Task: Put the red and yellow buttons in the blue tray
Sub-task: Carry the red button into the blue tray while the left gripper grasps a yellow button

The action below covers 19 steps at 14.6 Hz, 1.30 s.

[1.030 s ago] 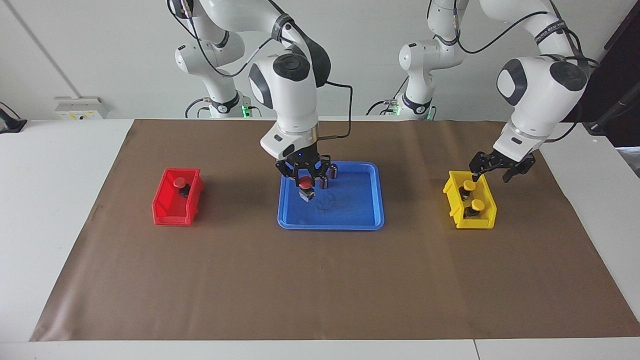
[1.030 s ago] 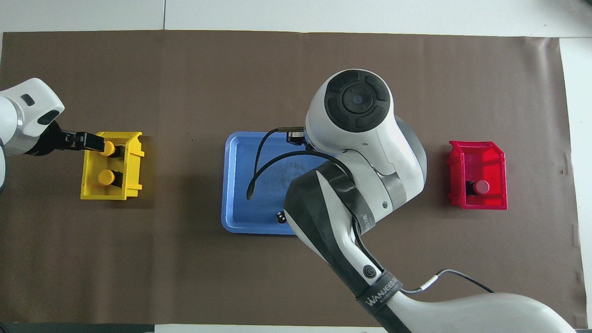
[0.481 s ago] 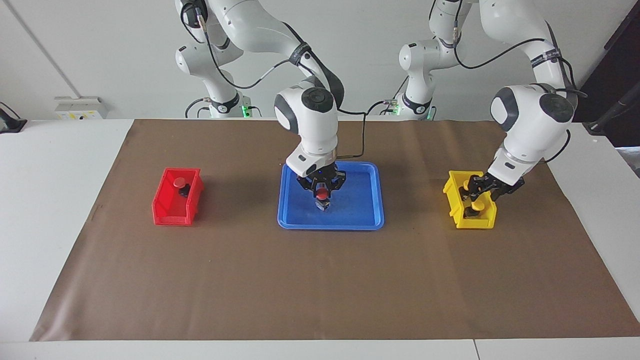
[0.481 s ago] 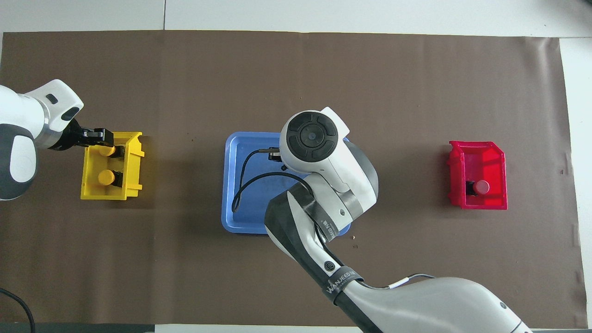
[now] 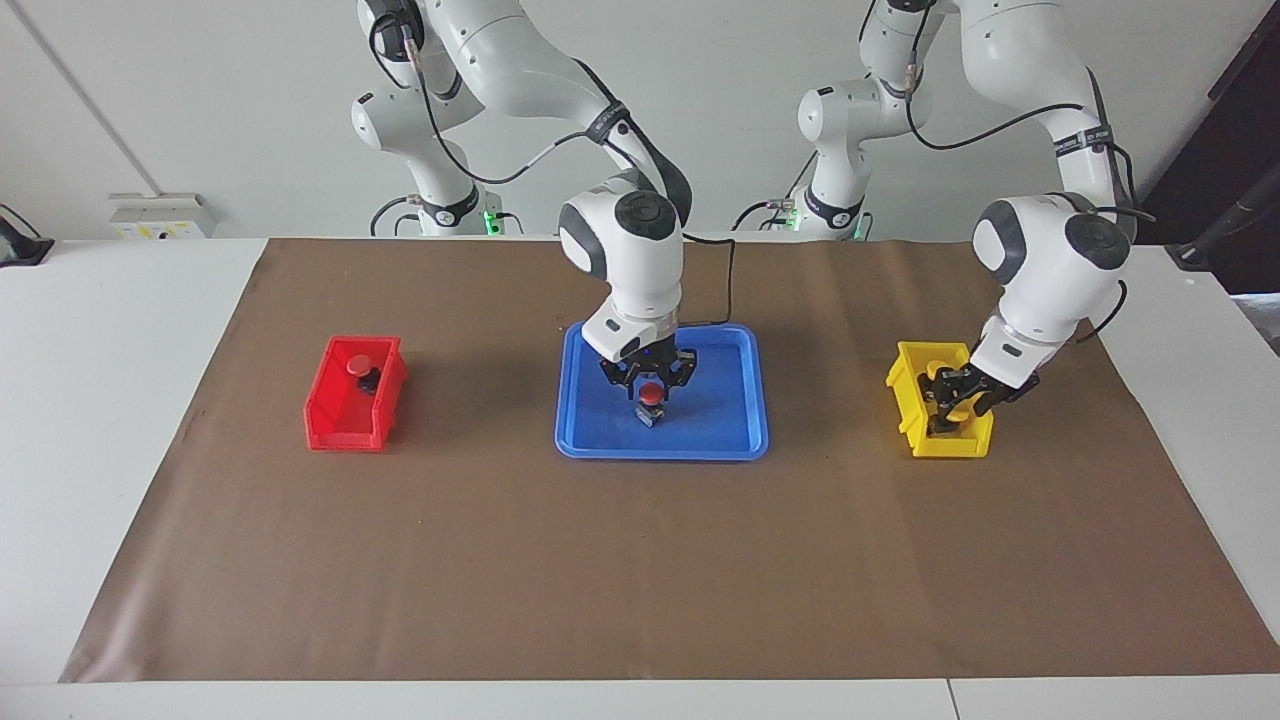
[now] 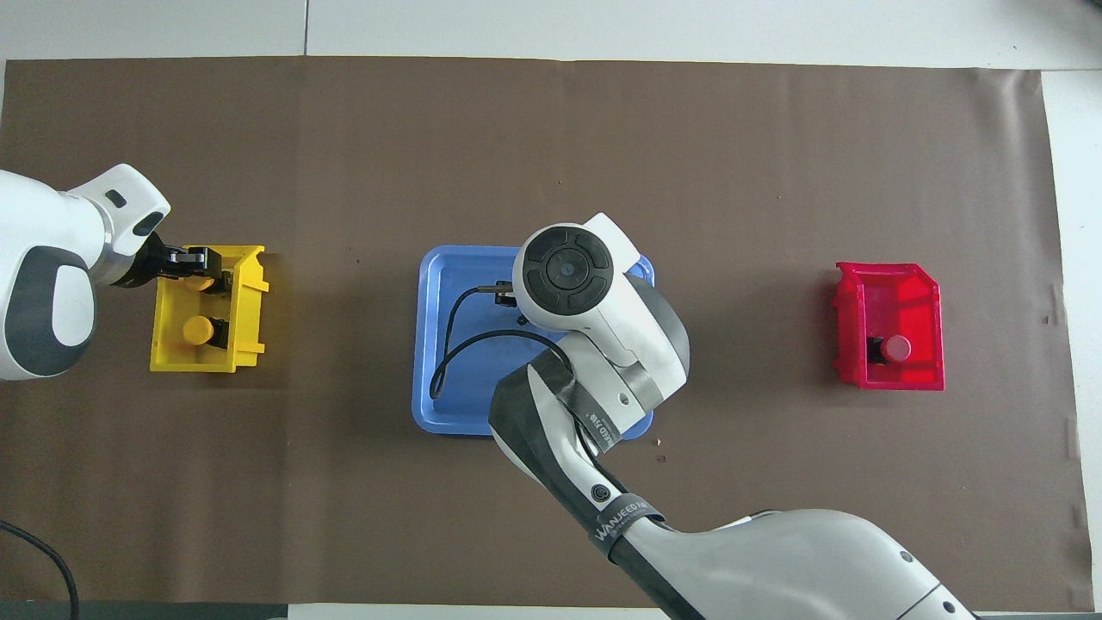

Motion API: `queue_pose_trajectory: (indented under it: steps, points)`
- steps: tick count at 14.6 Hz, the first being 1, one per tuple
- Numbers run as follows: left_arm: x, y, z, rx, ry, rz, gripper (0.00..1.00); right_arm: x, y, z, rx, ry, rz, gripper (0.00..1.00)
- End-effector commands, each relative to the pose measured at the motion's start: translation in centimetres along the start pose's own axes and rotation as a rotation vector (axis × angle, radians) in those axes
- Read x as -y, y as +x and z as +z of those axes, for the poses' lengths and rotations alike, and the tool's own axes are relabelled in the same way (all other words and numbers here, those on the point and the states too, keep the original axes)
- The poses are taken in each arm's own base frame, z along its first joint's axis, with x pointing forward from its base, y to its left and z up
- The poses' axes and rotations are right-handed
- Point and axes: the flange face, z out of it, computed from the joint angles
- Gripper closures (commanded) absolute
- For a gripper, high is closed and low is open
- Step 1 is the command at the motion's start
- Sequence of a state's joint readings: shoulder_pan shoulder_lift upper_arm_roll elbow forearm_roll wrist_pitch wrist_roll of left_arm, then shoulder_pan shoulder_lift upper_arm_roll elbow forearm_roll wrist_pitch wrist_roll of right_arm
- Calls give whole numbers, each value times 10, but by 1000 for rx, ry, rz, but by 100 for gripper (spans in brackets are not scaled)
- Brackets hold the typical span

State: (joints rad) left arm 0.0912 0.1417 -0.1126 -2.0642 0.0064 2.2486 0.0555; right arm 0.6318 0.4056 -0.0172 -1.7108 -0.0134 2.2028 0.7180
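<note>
The button should stay standing upright when the robot puts it in the blue tray, because a black base [image 6: 221, 282] can be seen beside the yellow button's cap [image 6: 198, 282].
My right gripper [image 5: 650, 388] is low in the blue tray [image 5: 740, 440], shut on a red button [image 5: 650, 392] whose black base is at the tray floor. In the overhead view the right arm hides this hand and much of the blue tray [image 6: 439, 405]. A second red button [image 5: 358, 367] sits in the red bin [image 5: 330, 425]. My left gripper [image 5: 957, 392] is down in the yellow bin [image 5: 905, 385], open around the yellow button [image 6: 203, 281] that lies farther from the robots. The other yellow button [image 6: 198, 330] sits beside it, nearer to the robots.
The red bin [image 6: 930, 293] stands toward the right arm's end of the brown mat [image 5: 640, 580]. The yellow bin [image 6: 250, 301] stands toward the left arm's end. The right gripper and wrist hide the part of the tray nearest to the robots.
My right gripper has lowered the red button from above the tray down to its floor. My left gripper has dropped from above the yellow bin down into it, around a yellow button.
</note>
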Motion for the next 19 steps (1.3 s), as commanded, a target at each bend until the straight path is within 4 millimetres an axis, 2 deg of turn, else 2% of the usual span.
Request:
queue_pose_trajectory:
  steps: [1,2,3,4,6,7,8,9,10,11,12,13,14,15,17,19]
  points:
    - [0,-8,6,-6,1,-11,41,-23,42,-52,-48,10,60,1]
    - [0,-9,7,-3,1,-14,49,-44,61,-73,-33,-8,65,1]
    - [0,-9,6,0,1,-23,71,-84,76,-101,-9,-19,3,1]
    - [0,-9,6,-3,1,-47,91,-133,80,-125,22,-32,-62,1]
    - [3,-1,-5,-17,4,-53,98,-236,73,-145,81,-14,-85,5]
    - [9,7,-19,-20,6,-56,98,-279,60,-147,100,3,-113,7]
    - [16,15,-42,-5,8,-65,98,-318,45,-148,108,16,-144,8]
    - [18,24,-82,36,30,-54,98,-353,33,-140,126,19,-175,11]
    - [11,33,-111,76,58,-43,98,-379,29,-130,120,21,-184,13]
    - [-3,38,-133,88,69,-76,98,-397,25,-120,91,21,-193,15]
    - [-29,41,-133,74,72,-153,98,-411,15,-106,81,21,-224,19]
    - [-73,42,-128,28,69,-221,98,-424,12,-98,69,18,-218,22]
    - [-112,34,-115,6,63,-273,98,-427,11,-91,59,16,-213,24]
    - [-139,24,-107,-4,61,-307,98,-428,9,-84,54,15,-216,25]
    - [-213,7,-91,-8,50,-296,98,-433,9,-71,69,15,-209,28]
    - [-260,-9,-69,19,51,-258,98,-438,3,-59,53,12,-205,30]
